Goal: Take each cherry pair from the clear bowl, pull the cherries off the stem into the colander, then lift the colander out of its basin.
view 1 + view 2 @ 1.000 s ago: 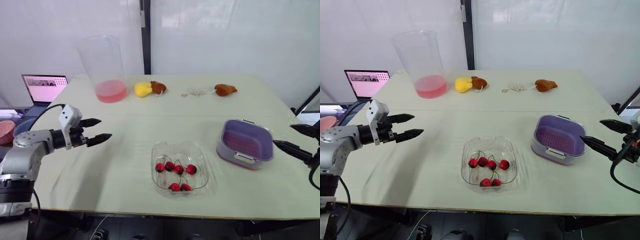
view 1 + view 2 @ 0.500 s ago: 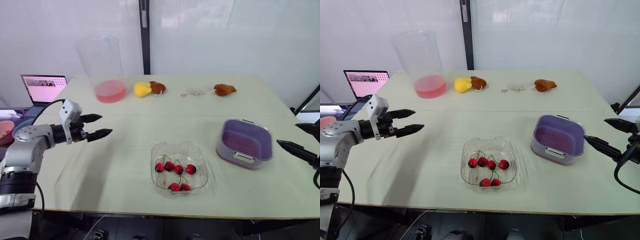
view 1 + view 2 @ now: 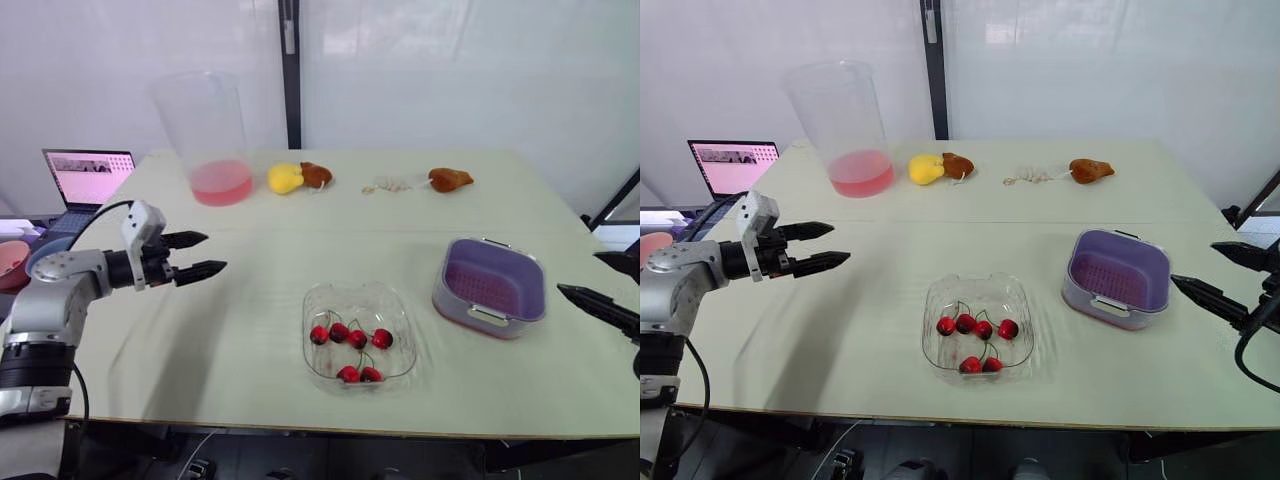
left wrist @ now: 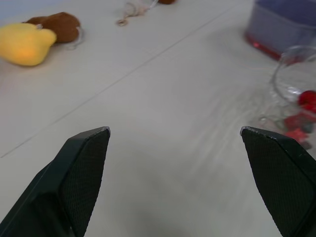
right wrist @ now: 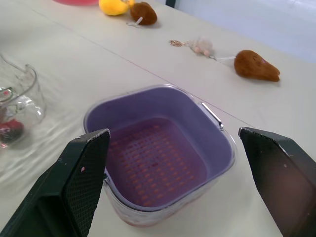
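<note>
My right gripper will bring both cherries up together, and they will hang below it when I lift the stem, because a thin stem [image 3: 332, 313] arches over the cherry pair [image 3: 329, 333].
A clear bowl [image 3: 357, 298] near the table's front middle holds several red cherries [image 3: 350, 336] joined in pairs by thin stems. To its right stands the purple colander [image 3: 489, 285] inside its basin, with nothing in it [image 5: 158, 160]. My left gripper [image 3: 194, 255] hovers open above the table's left side, well left of the bowl, fingers pointing right. My right gripper [image 3: 1220, 276] hangs open above the table's right side, fingers pointing left at the colander. Both are empty.
A large clear beaker with pink liquid [image 3: 210, 140] stands at the back left. A yellow and a brown plush toy [image 3: 298, 177] lie beside it, another brown toy [image 3: 449, 180] with a beaded string at the back right. A laptop [image 3: 88, 178] sits off the left edge.
My left gripper has barely moved over the table. My right gripper has drawn back to the right, away from the colander. Bowl and colander have not moved.
</note>
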`<state>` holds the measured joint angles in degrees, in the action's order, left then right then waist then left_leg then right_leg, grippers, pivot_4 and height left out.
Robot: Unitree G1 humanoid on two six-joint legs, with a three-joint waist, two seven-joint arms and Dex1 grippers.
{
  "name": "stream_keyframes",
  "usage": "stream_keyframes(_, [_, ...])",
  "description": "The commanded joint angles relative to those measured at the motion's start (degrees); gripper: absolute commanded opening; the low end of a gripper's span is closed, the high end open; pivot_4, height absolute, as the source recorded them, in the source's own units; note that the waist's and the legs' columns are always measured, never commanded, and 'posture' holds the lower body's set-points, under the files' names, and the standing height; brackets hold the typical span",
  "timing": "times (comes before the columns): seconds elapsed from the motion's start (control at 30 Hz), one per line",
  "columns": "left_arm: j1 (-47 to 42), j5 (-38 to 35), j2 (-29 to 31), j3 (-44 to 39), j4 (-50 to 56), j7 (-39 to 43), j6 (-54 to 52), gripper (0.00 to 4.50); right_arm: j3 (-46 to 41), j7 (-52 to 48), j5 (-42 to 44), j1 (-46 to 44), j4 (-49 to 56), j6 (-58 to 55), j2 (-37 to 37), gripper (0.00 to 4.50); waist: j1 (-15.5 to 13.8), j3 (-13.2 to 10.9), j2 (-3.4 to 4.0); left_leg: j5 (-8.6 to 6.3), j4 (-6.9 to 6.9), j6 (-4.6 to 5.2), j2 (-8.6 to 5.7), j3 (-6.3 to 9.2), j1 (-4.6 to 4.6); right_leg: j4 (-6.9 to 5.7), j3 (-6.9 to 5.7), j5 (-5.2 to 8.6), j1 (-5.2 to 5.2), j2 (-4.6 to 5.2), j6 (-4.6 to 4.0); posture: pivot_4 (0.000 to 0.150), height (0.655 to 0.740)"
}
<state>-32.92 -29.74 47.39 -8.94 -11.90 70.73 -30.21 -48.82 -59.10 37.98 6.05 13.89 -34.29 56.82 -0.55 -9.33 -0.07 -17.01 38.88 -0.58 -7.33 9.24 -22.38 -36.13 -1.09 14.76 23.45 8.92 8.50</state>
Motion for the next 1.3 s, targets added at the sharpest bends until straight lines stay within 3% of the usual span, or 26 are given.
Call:
stream_keyframes(0.03, [1.44, -6.71, 1.79, -2.85, 8.69, 1.09, -6.98, 4.45, 2.78, 1.50, 6.14, -3.67, 6.45, -5.30, 3.14, 4.50, 0.22, 0.00, 0.00, 0.00, 0.00, 0.00, 0.02, 0.00, 0.00, 0.00, 0.00, 0.00, 0.01, -0.02, 0.00, 0.150, 0.7400])
stream_keyframes(0.2, [8.56, -8.30, 3.97, -3.07, 20.60, 1.89, -7.26, 4.45, 13.33, 5.23, 13.11, -11.63, 13.23, -15.03, 8.65, 4.50, 1.08, -0.05, 0.08, 0.00, -0.08, -0.01, 0.11, 0.00, 0.00, 0.05, 0.05, 0.00, 0.04, -0.06, 0.00, 0.150, 0.7400])
stream_keyframes(0.37, [14.48, -10.67, 4.12, -4.33, 27.62, 1.08, -7.28, 4.45, 29.79, 11.03, 17.66, -26.41, 19.37, -22.34, 10.97, 4.50, 1.04, -0.12, 0.11, -0.01, -0.08, -0.02, 0.12, -0.05, -0.03, 0.11, 0.15, 0.00, 0.06, -0.05, -0.01, 0.150, 0.7400])
stream_keyframes(0.7, [13.02, -15.79, -0.66, -3.70, 32.87, -4.14, -8.67, 4.45, 59.54, 16.97, 8.70, -53.29, 23.37, -34.05, 3.99, 4.50, 0.30, -0.17, 0.04, -0.03, -0.08, -0.02, 0.12, -0.14, -0.10, 0.07, 0.22, 0.00, 0.23, -0.10, -0.01, 0.150, 0.7400])
stream_keyframes(0.87, [13.08, -14.89, -1.92, -1.94, 33.33, -4.76, -6.90, 4.45, 76.82, 16.98, 2.39, -67.07, 17.84, -44.54, -3.09, 4.50, 0.47, -0.17, 0.04, -0.03, -0.11, -0.02, 0.15, -0.45, -0.14, -0.07, 0.49, 0.00, 0.52, -0.12, -0.01, 0.150, 0.7400])
stream_keyframes(1.07, [13.82, -13.49, -3.38, -0.88, 33.77, -6.66, -4.61, 4.45, 84.83, 20.03, -0.55, -73.77, 9.78, -57.10, -12.50, 4.50, 0.64, -0.15, 0.02, -0.03, -0.20, -0.01, 0.17, -0.86, -0.30, -0.16, 0.81, -0.02, 0.95, -0.13, -0.02, 0.150, 0.7400])
stream_keyframes(1.3, [16.54, -13.16, -3.95, -1.32, 34.74, -7.84, -2.55, 4.45, 91.89, 20.37, -0.33, -74.70, 10.33, -58.21, -13.16, 4.50, 1.31, -0.15, 0.02, -0.03, -0.21, -0.01, 0.20, -0.90, -0.35, -0.20, 0.83, -0.03, 1.05, -0.16, -0.03, 0.150, 0.7400])
